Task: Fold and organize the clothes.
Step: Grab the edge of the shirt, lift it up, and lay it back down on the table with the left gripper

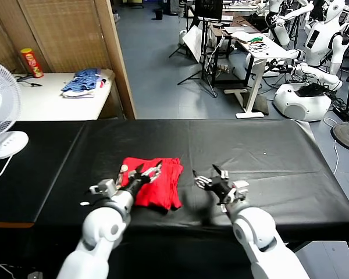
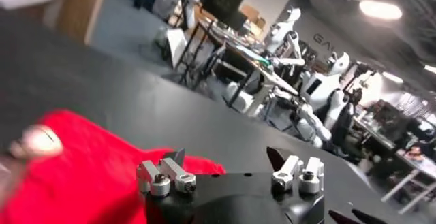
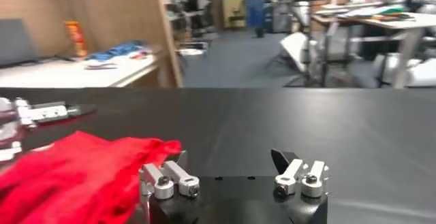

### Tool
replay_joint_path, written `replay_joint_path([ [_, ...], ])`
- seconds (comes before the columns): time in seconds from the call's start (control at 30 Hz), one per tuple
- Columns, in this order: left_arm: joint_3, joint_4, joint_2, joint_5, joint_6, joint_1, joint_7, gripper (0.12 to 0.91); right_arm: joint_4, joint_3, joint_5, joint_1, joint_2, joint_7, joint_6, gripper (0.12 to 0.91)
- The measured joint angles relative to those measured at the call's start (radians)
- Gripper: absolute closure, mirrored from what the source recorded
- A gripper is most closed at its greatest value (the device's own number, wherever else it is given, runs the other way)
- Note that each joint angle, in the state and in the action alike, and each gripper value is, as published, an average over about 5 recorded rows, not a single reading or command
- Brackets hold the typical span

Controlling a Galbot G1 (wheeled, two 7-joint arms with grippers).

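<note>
I can see the folded red T-shirt with its plain side up (image 1: 166, 185), so my left gripper should take its edge (image 1: 124, 173) toward the fan and flip it print up.
The clothes, a bright red T-shirt (image 1: 157, 185), lie folded into a small bundle on the black table (image 1: 256, 151), near its front edge. My left gripper (image 1: 146, 171) hovers over the bundle's near left part, open and holding nothing. In the left wrist view the gripper (image 2: 228, 157) shows wide jaws, with the red cloth (image 2: 75, 174) beside one finger. My right gripper (image 1: 208, 176) stands open just right of the bundle, apart from it. The right wrist view shows this gripper (image 3: 230, 157) empty, the red cloth (image 3: 75, 178) off to one side and the left gripper (image 3: 41, 113) beyond it.
A white fan (image 1: 0, 110) stands at the table's far left. Behind it a white side table (image 1: 46, 102) carries a blue striped pile (image 1: 81, 81) and a red can (image 1: 31, 62). Other robots and desks fill the room beyond.
</note>
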Motion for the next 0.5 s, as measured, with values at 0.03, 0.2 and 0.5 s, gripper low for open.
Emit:
replay_joint_path([
  [0.03, -0.010, 0.000, 0.017, 0.013, -0.003, 0.006, 0.004, 0.232, -0.012, -0.017, -0.010, 0.013, 0.005, 0.001, -0.004, 0.227],
  [0.2, -0.053, 0.003, 0.061, 0.036, -0.005, 0.038, 0.011, 0.232, -0.088, -0.078, -0.131, 0.046, 0.030, 0.019, -0.050, 0.227],
  [0.5, -0.084, 0.036, 0.061, 0.015, -0.007, 0.058, 0.010, 0.232, -0.141, -0.095, -0.261, 0.045, 0.066, 0.031, -0.008, 0.227],
])
